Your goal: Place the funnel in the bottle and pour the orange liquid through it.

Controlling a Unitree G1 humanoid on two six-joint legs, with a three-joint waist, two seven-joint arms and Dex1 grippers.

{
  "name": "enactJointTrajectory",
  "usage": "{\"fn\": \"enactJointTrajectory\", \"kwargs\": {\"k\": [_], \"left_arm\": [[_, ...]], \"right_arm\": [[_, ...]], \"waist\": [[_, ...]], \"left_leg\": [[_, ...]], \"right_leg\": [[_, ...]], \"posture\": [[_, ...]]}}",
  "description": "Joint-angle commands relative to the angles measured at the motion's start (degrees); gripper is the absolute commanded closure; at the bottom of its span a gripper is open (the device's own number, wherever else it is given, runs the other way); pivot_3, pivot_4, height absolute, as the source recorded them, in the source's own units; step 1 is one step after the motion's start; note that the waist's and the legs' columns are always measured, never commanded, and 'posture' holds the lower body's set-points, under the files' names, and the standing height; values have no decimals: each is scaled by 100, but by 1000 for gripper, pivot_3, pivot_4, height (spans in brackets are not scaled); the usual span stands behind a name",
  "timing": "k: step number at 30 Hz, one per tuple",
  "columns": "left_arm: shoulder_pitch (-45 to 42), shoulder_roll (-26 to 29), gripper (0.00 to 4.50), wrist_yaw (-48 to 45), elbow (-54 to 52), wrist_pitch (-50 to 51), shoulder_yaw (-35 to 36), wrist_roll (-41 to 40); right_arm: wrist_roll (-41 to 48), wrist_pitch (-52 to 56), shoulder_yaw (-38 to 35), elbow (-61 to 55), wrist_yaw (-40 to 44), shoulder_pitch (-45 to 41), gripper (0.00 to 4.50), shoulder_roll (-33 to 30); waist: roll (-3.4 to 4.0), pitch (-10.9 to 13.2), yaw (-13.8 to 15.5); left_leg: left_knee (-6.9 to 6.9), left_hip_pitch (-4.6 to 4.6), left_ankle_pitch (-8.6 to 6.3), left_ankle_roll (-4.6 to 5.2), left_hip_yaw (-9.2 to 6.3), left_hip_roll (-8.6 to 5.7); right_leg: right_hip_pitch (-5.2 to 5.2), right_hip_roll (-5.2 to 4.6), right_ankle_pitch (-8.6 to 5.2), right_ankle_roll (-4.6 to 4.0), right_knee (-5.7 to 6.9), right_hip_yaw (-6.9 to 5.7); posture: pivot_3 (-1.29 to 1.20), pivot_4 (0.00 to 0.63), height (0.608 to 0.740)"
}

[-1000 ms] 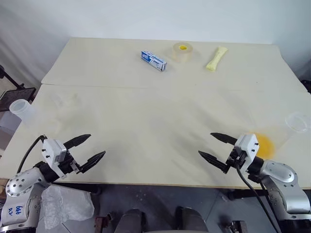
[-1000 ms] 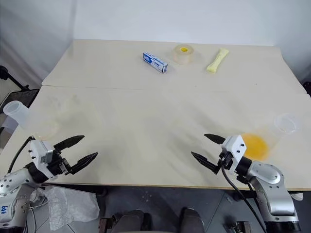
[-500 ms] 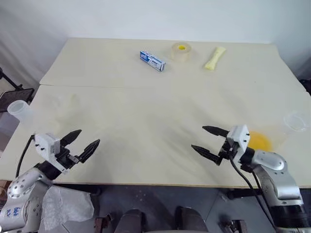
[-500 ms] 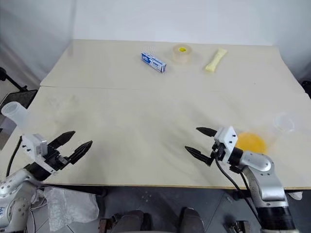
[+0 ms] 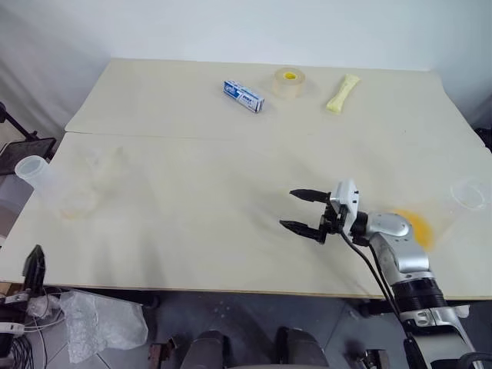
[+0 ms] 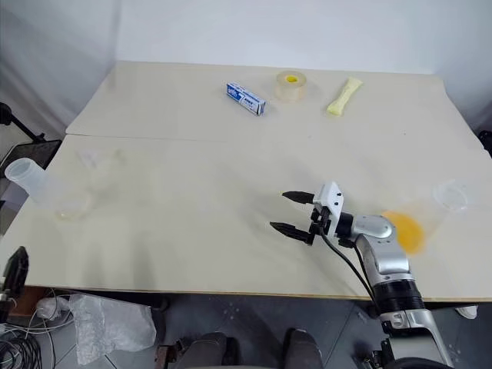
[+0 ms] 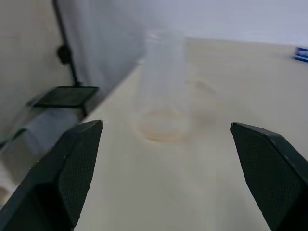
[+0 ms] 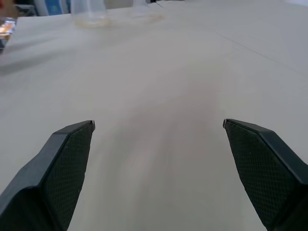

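My gripper will leave the funnel behind when I carry the bottle away, because the funnel's faint edge (image 7: 207,87) shows beyond the bottle, clear of its side.
The bottle (image 7: 161,86), clear with a frosted neck (image 5: 34,171), stands at the table's left edge. A faint clear thing (image 6: 96,157) lies just beyond it; I take it for the funnel, though its shape is hard to make out. The orange liquid (image 5: 415,227) sits at the base of a clear cup (image 5: 469,192) near the right edge. My left gripper (image 7: 166,124) is open off the table's near left corner, facing the bottle from a distance. My right gripper (image 5: 287,209) is open and empty over bare table, left of the orange cup and pointing away from it.
At the far side lie a blue-and-white box (image 5: 244,96), a tape roll (image 5: 289,83) and a pale yellow packet (image 5: 343,92). A plastic bag (image 5: 100,327) lies on the floor below the near left corner. A black stand (image 5: 23,142) is beside the table's left edge.
My left arm has drawn back and to the left, off the table's corner. My right gripper has moved left, away from the orange cup toward the table's middle. Both stay open.
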Motion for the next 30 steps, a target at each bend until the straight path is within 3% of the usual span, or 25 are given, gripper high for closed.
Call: {"fn": "enactJointTrajectory", "kwargs": {"k": [1, 13, 27, 30], "left_arm": [[-464, 552, 0, 406, 173, 246, 166, -99], [-2393, 2030, 0, -81, 2579, 174, -527, 628], [-4095, 2689, 0, -1019, 4706, -592, -1167, 1159], [-4169, 2714, 616, -1131, 4765, -450, -1278, 1159]], "right_arm": [[27, -106, -48, -71, -34, -101, 20, 105], [14, 161, -48, -674, -318, 152, 20, 117], [-11, 92, -107, -701, -342, 256, 20, 35], [-22, 60, -124, -707, -371, 281, 0, 24]], "waist": [[0, 0, 26], [0, 0, -141], [0, -1, -153], [0, -1, -161]], "left_leg": [[0, -1, 0, 0, -10, -1], [-3, -3, -3, -8, -14, -4], [-1, 2, -2, -9, -9, -5], [-1, 2, -2, -9, -10, -4]], "right_leg": [[-2, 2, 0, -1, 6, -4], [-16, 5, -1, -1, 38, -29], [-25, 2, 0, 0, 64, -39], [-25, 2, 0, 0, 68, -48]], "posture": [[0, 150, 740], [0, 150, 740], [0, 150, 740], [0, 150, 740]]}}
